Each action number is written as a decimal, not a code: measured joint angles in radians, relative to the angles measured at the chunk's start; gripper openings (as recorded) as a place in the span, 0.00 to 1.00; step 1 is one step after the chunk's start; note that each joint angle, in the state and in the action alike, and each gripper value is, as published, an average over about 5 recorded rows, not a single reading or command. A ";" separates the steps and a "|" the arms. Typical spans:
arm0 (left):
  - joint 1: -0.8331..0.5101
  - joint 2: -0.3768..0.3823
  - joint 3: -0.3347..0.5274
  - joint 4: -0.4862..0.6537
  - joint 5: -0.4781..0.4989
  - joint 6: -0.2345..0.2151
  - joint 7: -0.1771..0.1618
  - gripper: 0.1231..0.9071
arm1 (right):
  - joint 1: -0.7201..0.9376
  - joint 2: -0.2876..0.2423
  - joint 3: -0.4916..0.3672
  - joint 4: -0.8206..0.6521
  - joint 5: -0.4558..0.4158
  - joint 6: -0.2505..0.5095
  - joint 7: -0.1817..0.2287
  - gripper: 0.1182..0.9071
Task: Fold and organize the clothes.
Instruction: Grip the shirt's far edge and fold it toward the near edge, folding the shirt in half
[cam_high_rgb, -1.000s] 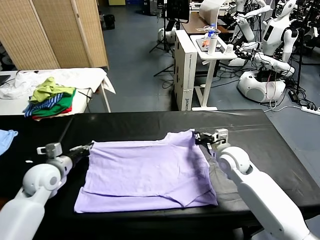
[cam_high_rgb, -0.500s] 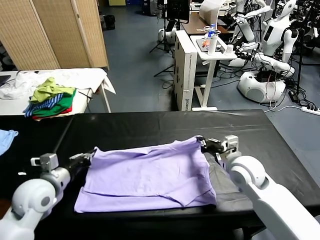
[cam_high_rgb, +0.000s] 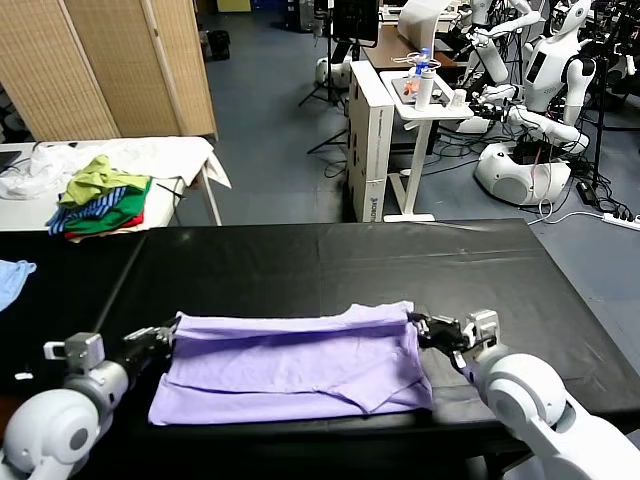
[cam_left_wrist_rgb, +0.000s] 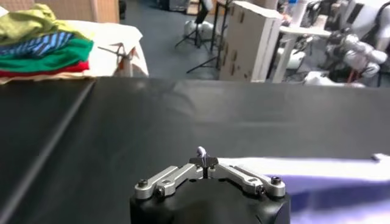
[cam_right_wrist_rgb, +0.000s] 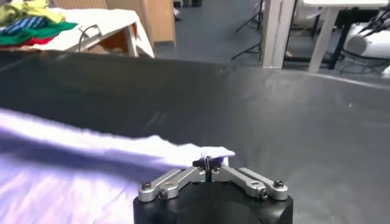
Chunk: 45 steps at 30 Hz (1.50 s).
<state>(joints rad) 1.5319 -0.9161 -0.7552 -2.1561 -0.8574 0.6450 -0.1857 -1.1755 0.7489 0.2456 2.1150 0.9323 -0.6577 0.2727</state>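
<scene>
I should now lower my left gripper's corner of the T-shirt toward me and let go on the layers (cam_high_rgb: 198, 365) underneath, because the T-shirt's folded edge (cam_high_rgb: 270, 324) is stretched straight across both grippers.
The pale lavender T-shirt (cam_high_rgb: 290, 365) lies on the black table (cam_high_rgb: 330, 260) near its front edge, with its far half doubled over toward me. My left gripper (cam_high_rgb: 168, 334) is shut on the shirt's far left corner; a small tuft of fabric sticks out between its closed fingers in the left wrist view (cam_left_wrist_rgb: 202, 159). My right gripper (cam_high_rgb: 416, 325) is shut on the shirt's far right corner, which shows as a pale point at the fingers in the right wrist view (cam_right_wrist_rgb: 207, 162). Both hold the folded edge low over the shirt.
A heap of green, striped and red garments (cam_high_rgb: 100, 200) lies on a white table at the back left. A light blue garment (cam_high_rgb: 12, 278) lies on the black table at the left edge. Other robots and a white stand (cam_high_rgb: 420, 110) are behind the table.
Both grippers have pulled the shirt's far edge toward me, folding it over the near half. The visible shirt is now much shorter front to back.
</scene>
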 joint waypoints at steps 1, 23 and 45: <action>0.006 -0.002 -0.004 -0.001 0.003 0.001 0.001 0.03 | -0.005 -0.002 0.001 0.004 0.001 -0.001 0.000 0.04; 0.112 -0.055 -0.033 -0.033 0.088 0.023 0.018 0.03 | -0.054 -0.043 -0.011 0.060 0.006 -0.019 0.001 0.04; 0.235 -0.133 -0.041 -0.072 0.216 0.031 0.021 0.13 | -0.048 -0.063 -0.037 0.065 0.004 -0.063 -0.011 0.24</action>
<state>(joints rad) 1.7673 -1.0494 -0.7957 -2.2279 -0.6415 0.6761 -0.1643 -1.2238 0.6855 0.2088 2.1796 0.9365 -0.7212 0.2616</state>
